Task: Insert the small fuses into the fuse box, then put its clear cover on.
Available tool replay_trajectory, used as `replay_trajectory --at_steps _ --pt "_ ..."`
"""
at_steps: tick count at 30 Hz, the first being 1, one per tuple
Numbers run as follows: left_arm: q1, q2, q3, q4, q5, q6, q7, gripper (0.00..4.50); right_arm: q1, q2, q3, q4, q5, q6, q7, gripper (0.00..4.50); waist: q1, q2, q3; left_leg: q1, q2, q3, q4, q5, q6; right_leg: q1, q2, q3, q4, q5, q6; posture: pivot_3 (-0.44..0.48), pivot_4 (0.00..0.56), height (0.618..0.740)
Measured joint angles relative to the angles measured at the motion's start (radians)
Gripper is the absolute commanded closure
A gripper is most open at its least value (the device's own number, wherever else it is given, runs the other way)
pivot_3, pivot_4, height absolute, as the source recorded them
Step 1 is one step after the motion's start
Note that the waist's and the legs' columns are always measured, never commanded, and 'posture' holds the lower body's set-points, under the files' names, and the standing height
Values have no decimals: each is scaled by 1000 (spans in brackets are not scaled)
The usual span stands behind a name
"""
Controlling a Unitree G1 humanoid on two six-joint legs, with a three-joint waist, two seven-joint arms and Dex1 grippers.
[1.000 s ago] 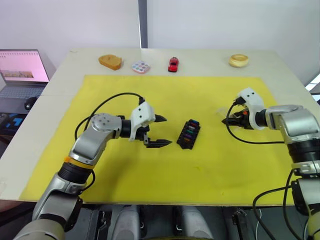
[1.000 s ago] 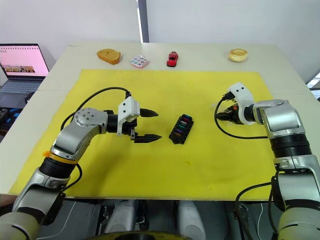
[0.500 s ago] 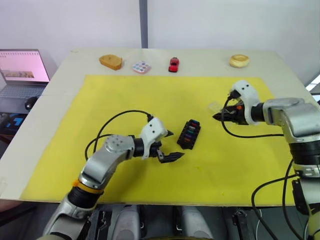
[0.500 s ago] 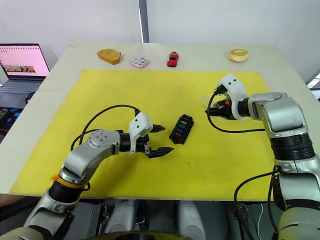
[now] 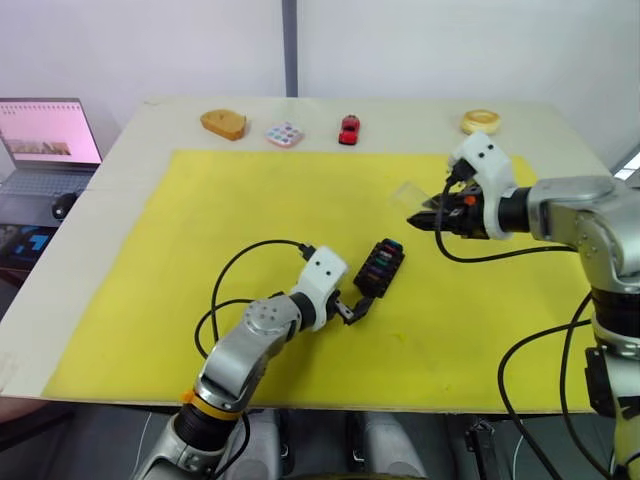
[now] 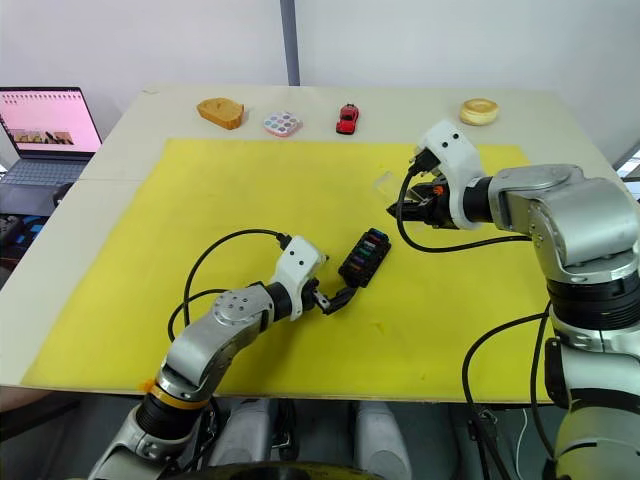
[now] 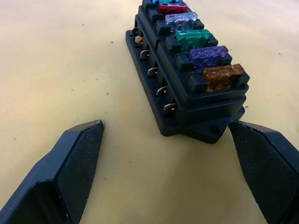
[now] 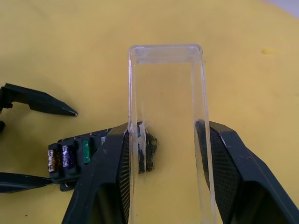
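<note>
The fuses are circled by a stepped rim [image 7: 216,106], so the clear cover should sit loose and shift on it until the robot presses it down.
The black fuse box [image 5: 378,268] lies on the yellow mat [image 5: 200,220] with the small fuses [image 7: 208,56] seated in a row in its top: amber, purple, teal, grey and red show. My left gripper [image 7: 164,127] is open, one finger on each side of the box's near end, not touching it. To the box's far right my right gripper [image 5: 420,218] hangs above the mat, shut on the clear cover [image 8: 166,93]. The cover stands out beyond the fingers [image 8: 229,177], and to the left of them lies the fuse box [image 8: 70,156].
Along the table's far edge sit a bread-shaped toy [image 5: 222,123], a small colour palette [image 5: 285,134], a red toy car [image 5: 349,129] and a doughnut-shaped toy [image 5: 481,121]. A laptop [image 5: 50,140] stands off the table's left side.
My left gripper has moved right across the mat to the fuse box's near end. My right gripper has carried the clear cover leftwards, closer to the box.
</note>
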Motion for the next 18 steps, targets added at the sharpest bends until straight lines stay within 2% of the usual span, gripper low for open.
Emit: replay_trajectory --at_steps 12,18 --pt "6 -2 -19 -13 3 21 -32 0 -4 -19 -32 -50 60 49 -46 2827 0 0 0 0 -1 0 0 -1 2 1 -3 0 -2 -2 -3 0 150 740" --pt "4 -45 -46 3 18 24 6 0 -4 -21 -33 -54 71 48 -67 2827 1 0 0 0 -2 0 0 -2 3 1 -4 -1 -2 -2 -3 0 150 740"
